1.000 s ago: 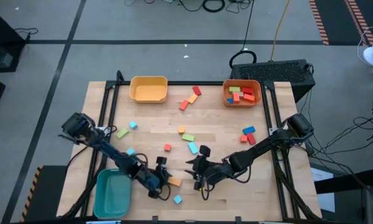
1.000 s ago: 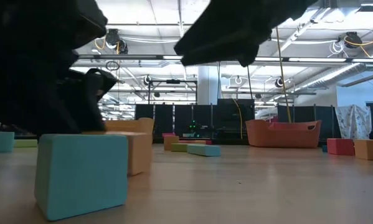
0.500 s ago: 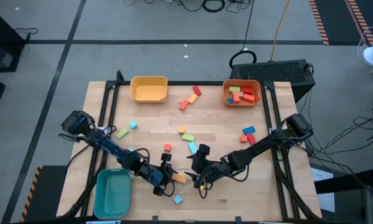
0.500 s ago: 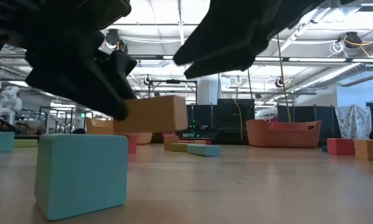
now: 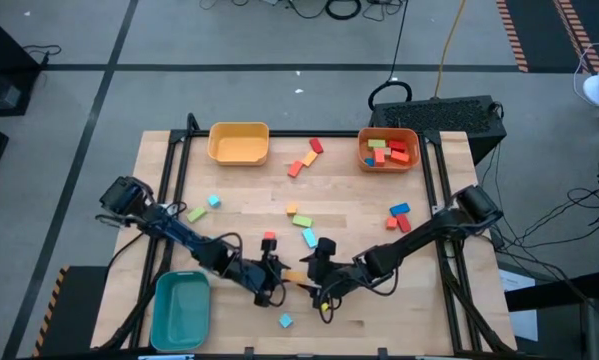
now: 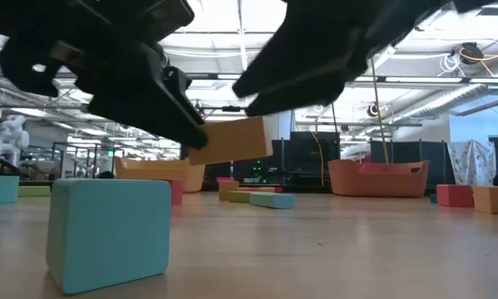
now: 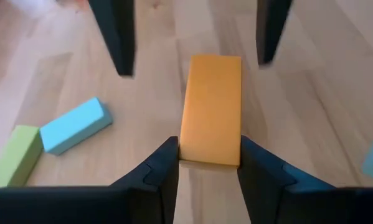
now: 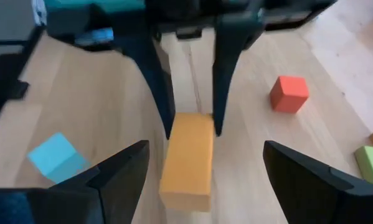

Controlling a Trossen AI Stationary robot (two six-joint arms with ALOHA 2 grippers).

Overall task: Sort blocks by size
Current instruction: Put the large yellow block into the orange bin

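The orange bin (image 5: 387, 150) is on my right gripper's side, but the orange bar block is in my left gripper, so next my right gripper grabs the block's loose end (image 6: 257, 138).
An orange bar block (image 7: 211, 106) hangs above the table near its front middle, with my left gripper (image 7: 208, 163) shut on it. In the low view the block (image 6: 232, 141) sticks out of my left gripper (image 6: 161, 104) toward the right. My right gripper (image 8: 202, 158) faces it, open. Its two fingers (image 7: 121, 37) stand on either side of the block's free end without touching it. From above, my left gripper (image 5: 276, 279) and my right gripper (image 5: 313, 276) meet tip to tip over the block (image 5: 294, 277). My left gripper pinches the orange block's two long sides at the end nearest its wrist (image 7: 210, 154), between its two fingers. The fingers come slanting down from the table's left and lie along the block. The block is lifted clear and juts out ahead of the fingers, slightly tilted.
A light blue cube (image 6: 107, 232) sits on the table close to the front edge, below the grippers. A red cube (image 5: 269, 238), a teal bin (image 5: 179, 308), a yellow bin (image 5: 239, 142) and an orange bin (image 5: 388, 149) holding several blocks are around. More blocks lie scattered over the table.
My left gripper has lifted the orange block clear of the table. It has carried the block up and toward the table's right, to my right gripper. The block now hangs between the right fingers, with its free end tipped slightly up.
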